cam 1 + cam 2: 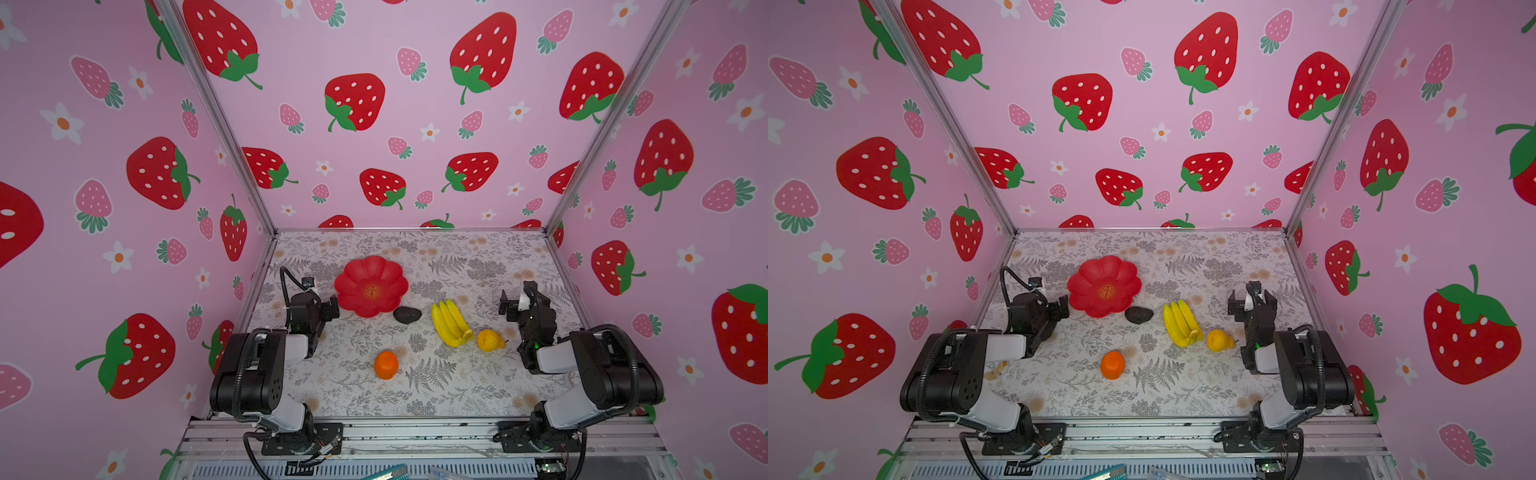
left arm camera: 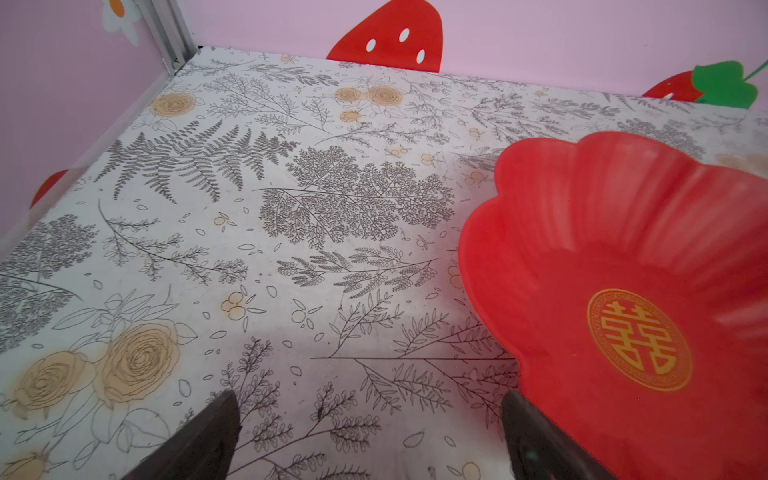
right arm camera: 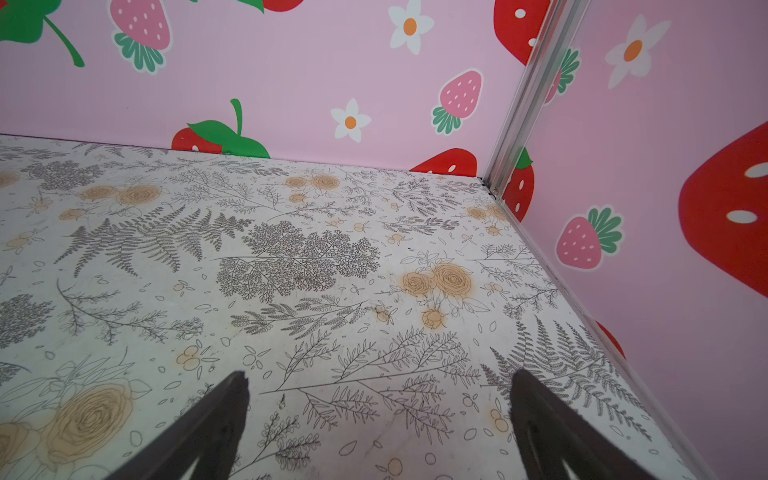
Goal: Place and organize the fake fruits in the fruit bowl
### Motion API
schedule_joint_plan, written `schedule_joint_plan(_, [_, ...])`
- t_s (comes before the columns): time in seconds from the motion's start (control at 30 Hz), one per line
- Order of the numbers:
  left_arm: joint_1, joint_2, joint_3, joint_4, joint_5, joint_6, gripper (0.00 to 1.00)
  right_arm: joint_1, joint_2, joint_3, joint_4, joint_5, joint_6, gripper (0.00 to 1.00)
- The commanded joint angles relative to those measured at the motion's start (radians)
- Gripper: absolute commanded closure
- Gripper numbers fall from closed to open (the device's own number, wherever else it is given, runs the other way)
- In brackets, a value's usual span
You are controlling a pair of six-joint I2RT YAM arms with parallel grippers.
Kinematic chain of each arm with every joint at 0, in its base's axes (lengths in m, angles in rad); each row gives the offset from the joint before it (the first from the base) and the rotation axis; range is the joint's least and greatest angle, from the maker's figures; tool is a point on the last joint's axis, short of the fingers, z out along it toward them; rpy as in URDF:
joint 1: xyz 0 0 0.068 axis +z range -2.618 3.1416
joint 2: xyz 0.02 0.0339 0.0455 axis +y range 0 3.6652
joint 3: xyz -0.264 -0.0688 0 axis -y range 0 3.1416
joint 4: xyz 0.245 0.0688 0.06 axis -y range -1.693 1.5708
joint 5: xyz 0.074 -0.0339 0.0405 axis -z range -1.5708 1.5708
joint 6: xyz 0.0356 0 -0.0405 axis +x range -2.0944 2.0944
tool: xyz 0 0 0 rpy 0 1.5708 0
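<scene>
The banana bunch's stem sticks up at its near end. My open left gripper should keep going toward that stem and close around it.
The fruit bowl, a shallow red dish with a petal rim and a gold emblem, stands empty at the back left. A dark avocado lies just right of it. Further right sit the yellow banana bunch and the small yellow pear. The orange rests nearer the front. My left gripper is open and empty beside the bowl's left rim. My right gripper is open and empty, behind and to the right of the pear.
The table has a floral fern-print cover. Pink strawberry-print walls close it in at the back and on both sides, with metal posts at the corners. An aluminium rail carrying both arm bases runs along the front.
</scene>
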Motion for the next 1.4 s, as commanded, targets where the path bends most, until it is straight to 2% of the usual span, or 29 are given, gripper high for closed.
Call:
schedule_joint_plan(0.0, [0.003,-0.116,0.019,-0.053,-0.113,-0.034,0.02,0.001,-0.158,-0.058,0.031,0.050,0.010,0.01])
schedule_joint_plan(0.07, [-0.025,-0.196,0.041,-0.203,-0.199,-0.020,0.04,0.012,-0.296,-0.054,-0.090,0.077,0.043,0.01])
schedule_joint_plan(0.13, [-0.086,-0.261,0.078,-0.325,-0.296,-0.012,0.05,0.018,-0.413,-0.023,-0.238,0.027,0.100,0.01])
schedule_joint_plan(0.2, [-0.169,-0.306,0.127,-0.451,-0.366,-0.021,0.06,0.049,-0.482,0.018,-0.373,-0.030,0.131,0.01])
schedule_joint_plan(0.27, [-0.260,-0.315,0.198,-0.590,-0.380,-0.040,0.07,0.100,-0.498,0.059,-0.485,-0.045,0.159,0.01])
schedule_joint_plan(0.33, [-0.370,-0.293,0.292,-0.726,-0.329,-0.056,0.07,0.151,-0.487,0.107,-0.613,-0.109,0.166,0.01])
schedule_joint_plan(0.37, [-0.427,-0.268,0.357,-0.810,-0.270,-0.066,0.07,0.181,-0.485,0.128,-0.673,-0.135,0.168,0.01])
schedule_joint_plan(0.43, [-0.519,-0.220,0.466,-0.947,-0.112,-0.123,0.08,0.240,-0.506,0.132,-0.740,-0.169,0.177,0.01])
schedule_joint_plan(0.47, [-0.565,-0.202,0.497,-0.971,0.004,-0.137,0.10,0.268,-0.533,0.124,-0.764,-0.172,0.190,0.01])
schedule_joint_plan(0.5, [-0.623,-0.194,0.508,-0.969,0.074,-0.146,0.11,0.292,-0.571,0.110,-0.791,-0.160,0.213,0.01])
schedule_joint_plan(0.57, [-0.745,-0.197,0.500,-0.918,0.131,-0.138,0.11,0.308,-0.659,0.081,-0.850,-0.157,0.275,0.01])
schedule_joint_plan(0.63, [-0.865,-0.198,0.488,-0.881,0.150,-0.095,0.11,0.308,-0.738,0.060,-0.932,-0.176,0.329,0.01])
schedule_joint_plan(0.73, [-1.022,-0.178,0.453,-0.806,0.161,0.042,0.09,0.309,-0.852,0.031,-1.052,-0.175,0.410,0.01])
schedule_joint_plan(0.87, [-1.074,-0.098,0.427,-0.689,0.216,0.071,0.11,0.308,-0.971,-0.014,-1.133,-0.163,0.522,0.01])
schedule_joint_plan(0.97, [-1.090,-0.039,0.416,-0.588,0.188,0.081,0.12,0.308,-1.012,-0.045,-1.135,-0.183,0.558,0.01])
schedule_joint_plan(1.07, [-1.091,0.015,0.411,-0.497,0.155,0.098,0.15,0.309,-1.033,-0.067,-1.129,-0.192,0.571,0.01])
schedule_joint_plan(1.2, [-1.091,0.098,0.450,-0.465,0.134,0.133,0.22,0.309,-1.044,-0.062,-1.128,-0.213,0.580,0.01])
schedule_joint_plan(1.37, [-1.091,0.188,0.495,-0.407,0.069,0.155,0.23,0.309,-1.059,-0.043,-1.169,-0.201,0.574,0.01])
